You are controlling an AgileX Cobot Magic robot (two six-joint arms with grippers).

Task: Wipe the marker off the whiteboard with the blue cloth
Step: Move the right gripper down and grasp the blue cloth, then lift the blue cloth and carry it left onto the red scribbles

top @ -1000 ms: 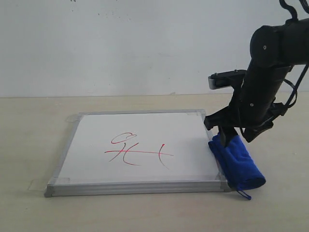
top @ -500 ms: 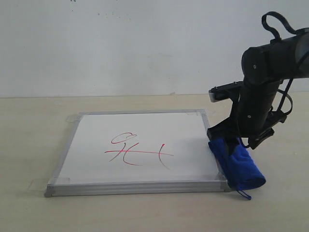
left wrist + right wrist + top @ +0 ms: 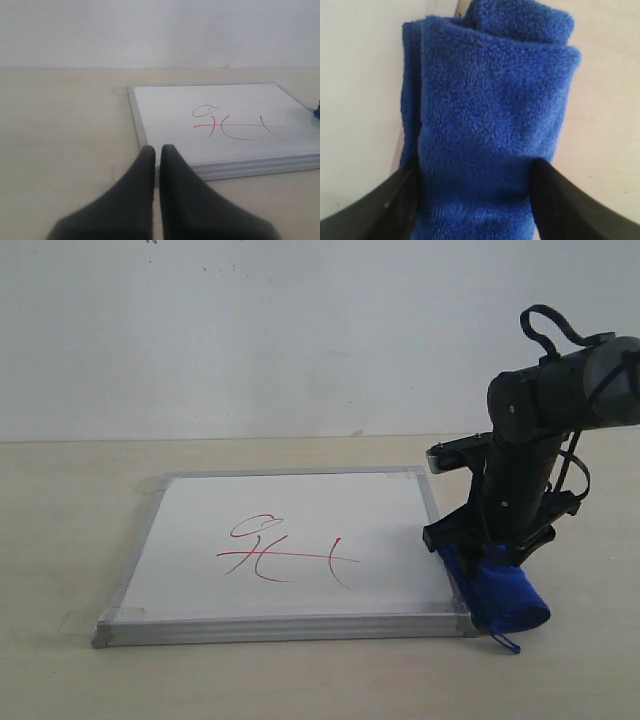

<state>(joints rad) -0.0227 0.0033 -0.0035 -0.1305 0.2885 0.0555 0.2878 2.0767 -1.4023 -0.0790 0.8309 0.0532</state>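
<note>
I expect the rolled blue cloth (image 3: pixel 508 595) to pinch narrow but stay bundled when I lift it and wipe, since it lies in thick stacked folds (image 3: pixel 497 32).
The whiteboard (image 3: pixel 330 505) lies flat on the table with the red marker (image 3: pixel 285 553) scribble near its middle. A rolled blue cloth (image 3: pixel 512 597) lies on the table along the board's right edge. My right gripper (image 3: pixel 490 552) is down over the cloth's far end. In the right wrist view the cloth (image 3: pixel 490 100) fills the gap and the right gripper (image 3: pixel 475 172) stands open, one finger against each side of it. My left gripper (image 3: pixel 157 148) is shut and empty, just off the whiteboard (image 3: pixel 165 107) corner, with the scribble (image 3: pixel 235 125) beyond it.
A pale wall rises behind the beige table (image 3: pixel 60 530). Clear tape tabs (image 3: pixel 75 620) hold the board's corners. A thin blue loop (image 3: pixel 508 643) trails from the cloth's near end. The left arm is out of the exterior view.
My right arm has lowered and shifted slightly left, bringing its fingers down around the cloth's far end. The cloth, the board and the scribble have not moved.
</note>
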